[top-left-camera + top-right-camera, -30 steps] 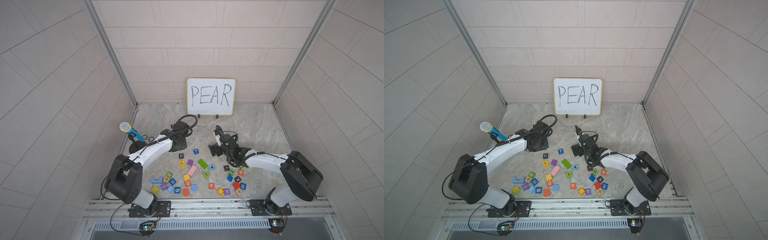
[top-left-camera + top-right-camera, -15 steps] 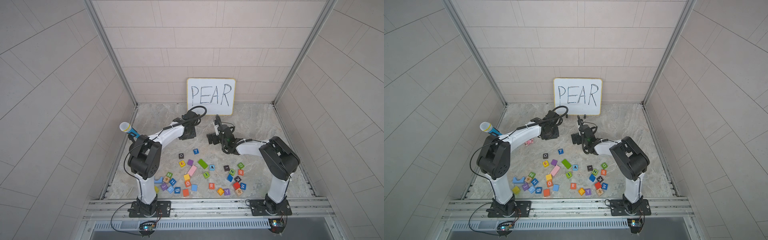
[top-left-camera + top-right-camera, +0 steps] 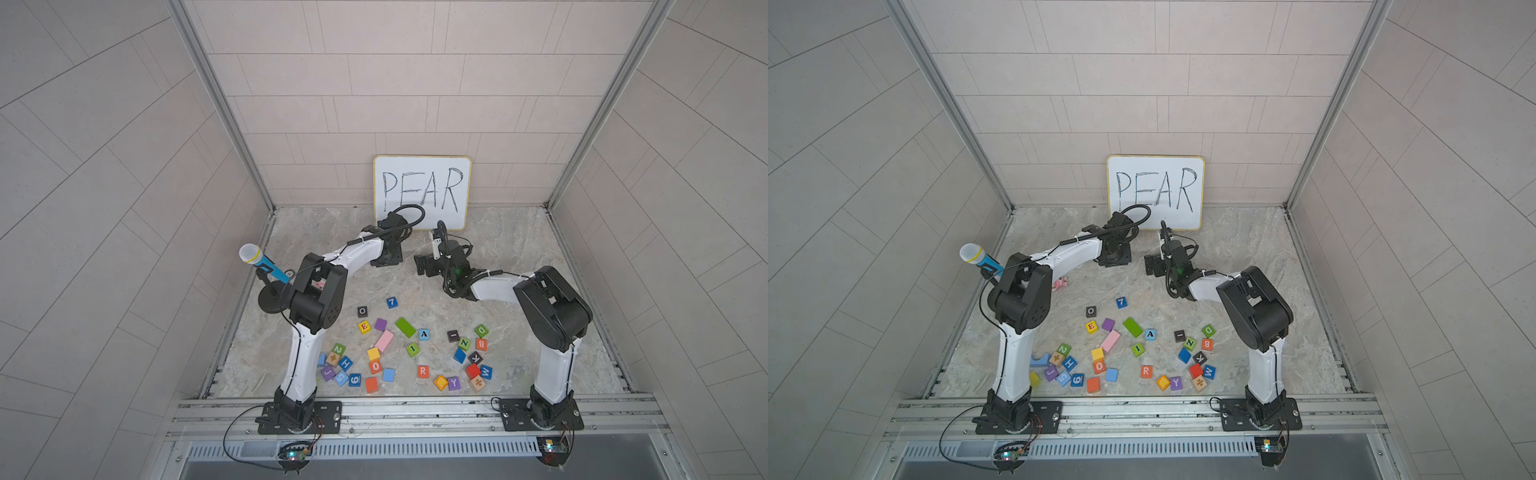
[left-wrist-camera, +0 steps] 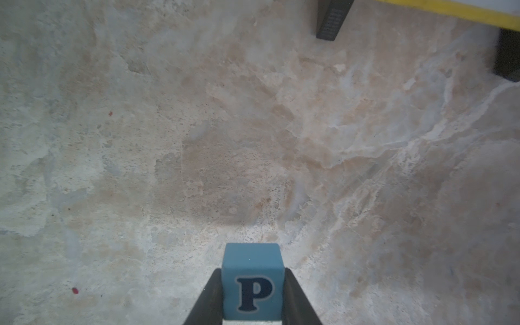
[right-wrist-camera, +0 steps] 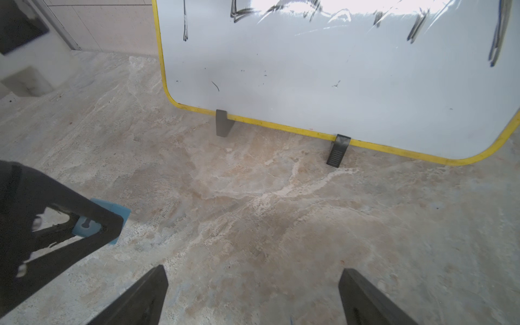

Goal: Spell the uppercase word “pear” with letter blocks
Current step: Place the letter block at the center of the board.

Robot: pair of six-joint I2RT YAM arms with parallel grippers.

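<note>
The P block's letter (image 4: 254,294) is upright and faces up over the clear spot before the whiteboard (image 4: 252,211), so my left gripper keeps lowering the block until it lies flat.
In the left wrist view my left gripper (image 4: 251,271) is shut on the light-blue P block (image 4: 251,281), low over bare floor in front of the whiteboard. From the right wrist view that block (image 5: 119,209) peeks out behind a left finger. My right gripper (image 5: 253,268) stands open and empty just right of it. In both top views the two grippers (image 3: 386,259) (image 3: 422,266) sit side by side at the back. The yellow E (image 3: 364,327), light-blue A (image 3: 423,333) and orange R (image 3: 422,371) lie in the block scatter near the front.
A whiteboard (image 3: 422,192) reading PEAR leans on the back wall on two black feet (image 5: 337,152). A blue microphone (image 3: 262,262) on a round stand is at the left. Several other number, letter and plain blocks (image 3: 376,365) lie around the front half.
Both arms have swung from the middle of the floor back toward the whiteboard, elbows sinking. The two grippers now sit close together in front of it.
</note>
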